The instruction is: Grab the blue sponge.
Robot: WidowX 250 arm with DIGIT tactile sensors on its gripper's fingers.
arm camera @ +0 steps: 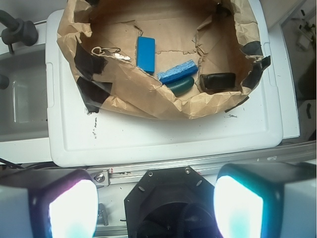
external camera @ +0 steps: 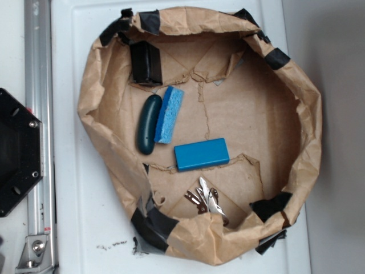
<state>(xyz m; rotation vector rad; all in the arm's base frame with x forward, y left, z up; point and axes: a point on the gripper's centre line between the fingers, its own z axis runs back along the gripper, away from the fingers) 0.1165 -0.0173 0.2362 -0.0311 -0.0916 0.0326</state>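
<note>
The blue rectangular block (external camera: 201,154) will get pushed crooked when I grab the blue sponge, because only a narrow gap (external camera: 171,144) lies between them.
The blue sponge (external camera: 170,114) lies on its edge inside a brown paper-lined bin (external camera: 308,114), leaning against a dark teal oval object (external camera: 148,123). In the wrist view the sponge (arm camera: 177,72) sits between the teal object (arm camera: 179,86) and a blue rectangular block (arm camera: 145,53). My gripper (arm camera: 156,206) is open and empty, its two fingers wide apart at the bottom of the wrist view, far back from the bin above the robot's black base (arm camera: 168,208). The gripper does not show in the exterior view.
A blue rectangular block (external camera: 201,154) lies mid-bin. A black box (external camera: 146,63) stands at the bin's back left, also seen in the wrist view (arm camera: 218,80). Metal clips (external camera: 206,200) lie near the front wall. The bin rests on a white lid (arm camera: 163,134). An aluminium rail (external camera: 37,114) runs alongside.
</note>
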